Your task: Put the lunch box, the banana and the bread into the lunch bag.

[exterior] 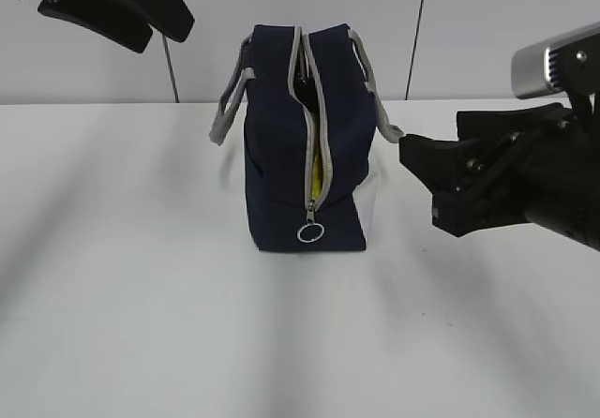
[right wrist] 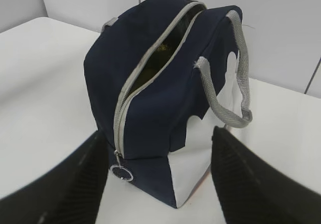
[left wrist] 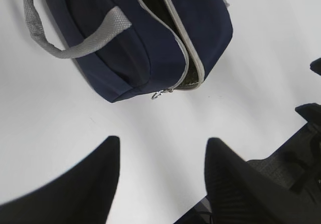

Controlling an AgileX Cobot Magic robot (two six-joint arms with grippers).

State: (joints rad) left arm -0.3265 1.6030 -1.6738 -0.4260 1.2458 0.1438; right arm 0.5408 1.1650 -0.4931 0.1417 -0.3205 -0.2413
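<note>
I expect the grey zipper (exterior: pixel 325 146) to close over the banana when I pull the ring pull (exterior: pixel 311 231) up, because it sits low, under the parted edges.
The navy lunch bag (exterior: pixel 281 137) stands upright in the middle of the white table, its grey zipper open from the top down the near end, with the ring pull (exterior: pixel 310 233) low. A strip of yellow, the banana (exterior: pixel 317 176), shows through the open zipper. The lunch box and the bread are hidden. My left gripper (exterior: pixel 112 10) is open and empty, raised high to the left of the bag. My right gripper (exterior: pixel 417 170) is open and empty, just right of the bag. The bag also shows in the left wrist view (left wrist: pixel 135 38) and in the right wrist view (right wrist: pixel 150 98).
The bag's grey handles (exterior: pixel 228 104) hang out to both sides. A white wall with dark seams stands behind the table (exterior: pixel 141 296).
</note>
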